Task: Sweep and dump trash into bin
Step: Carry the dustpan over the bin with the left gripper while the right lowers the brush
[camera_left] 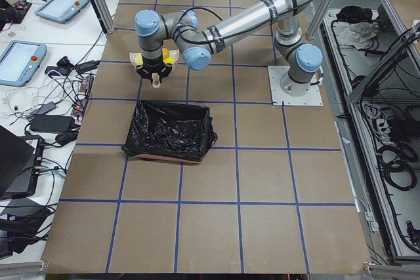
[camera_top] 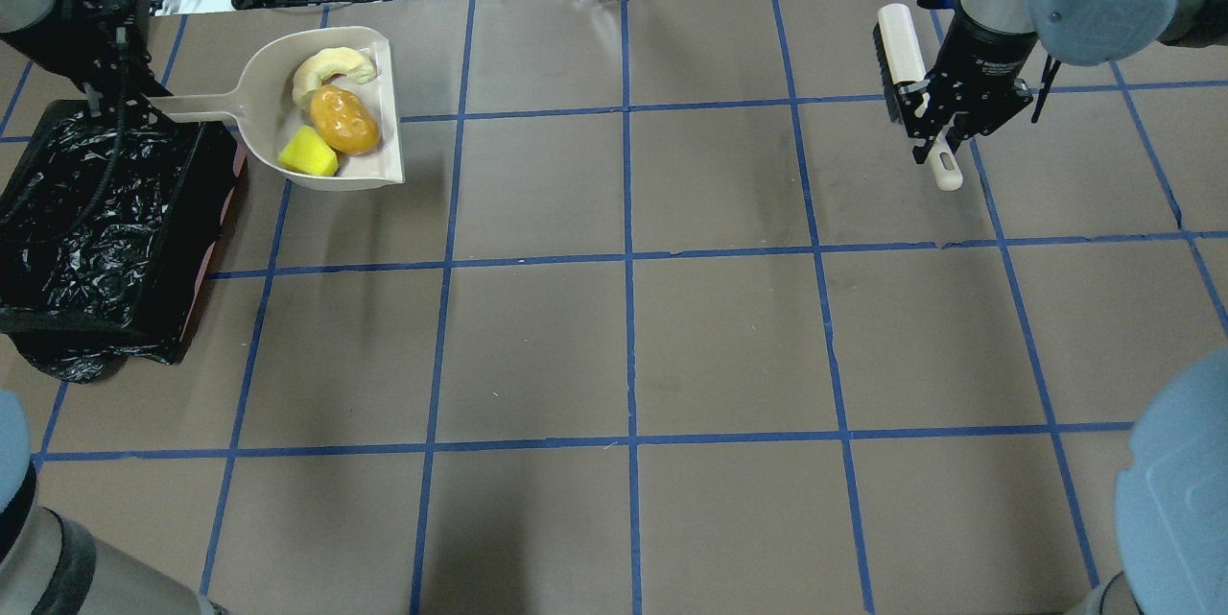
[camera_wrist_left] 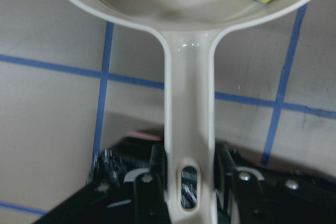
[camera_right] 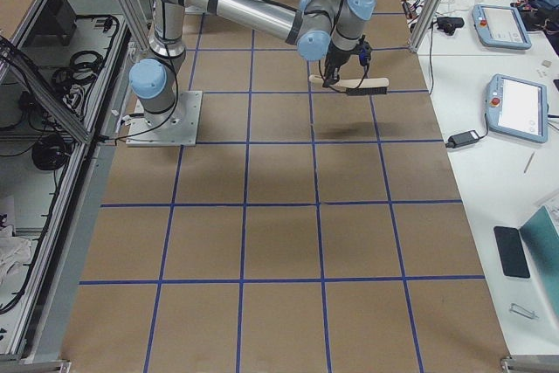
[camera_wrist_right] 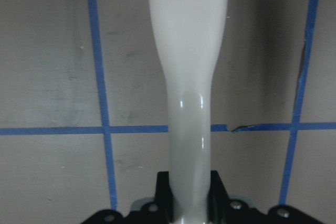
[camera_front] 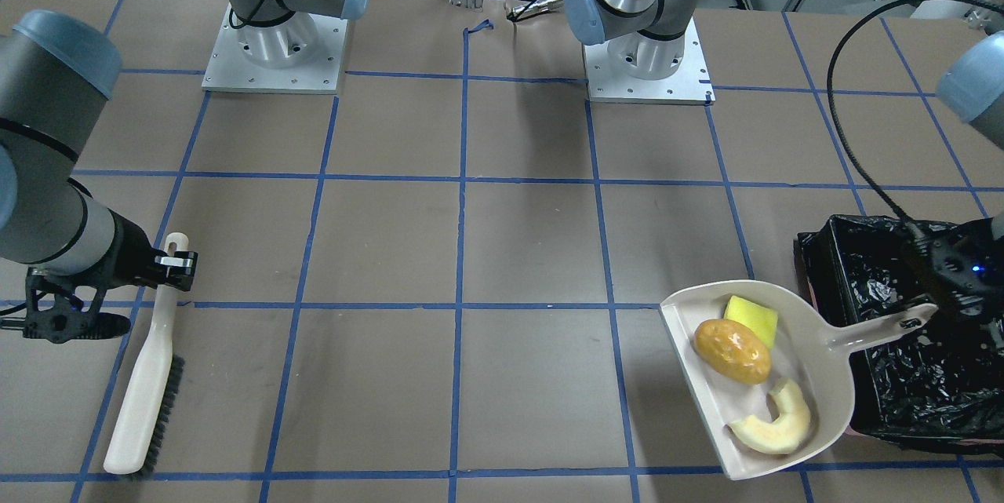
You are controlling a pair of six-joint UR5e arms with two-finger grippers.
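Note:
The trash is lying in the dustpan and clear table is under the brush, so the robot's right gripper should go on lowering the brush until it rests there, and then let go.
My left gripper is shut on the handle of the beige dustpan, which it holds level beside the bin with the handle reaching over the bin's edge. In the pan lie the golden-brown potato, the yellow wedge block and the pale melon slice. The overhead view shows the same: left gripper, dustpan, potato, block, melon slice, black-lined bin. My right gripper is shut on the handle of a cream brush.
The brush sits at the far side of the table from the bin, low over or on the surface; I cannot tell which. The two arm bases stand at the robot's edge. Blue tape lines grid the brown table.

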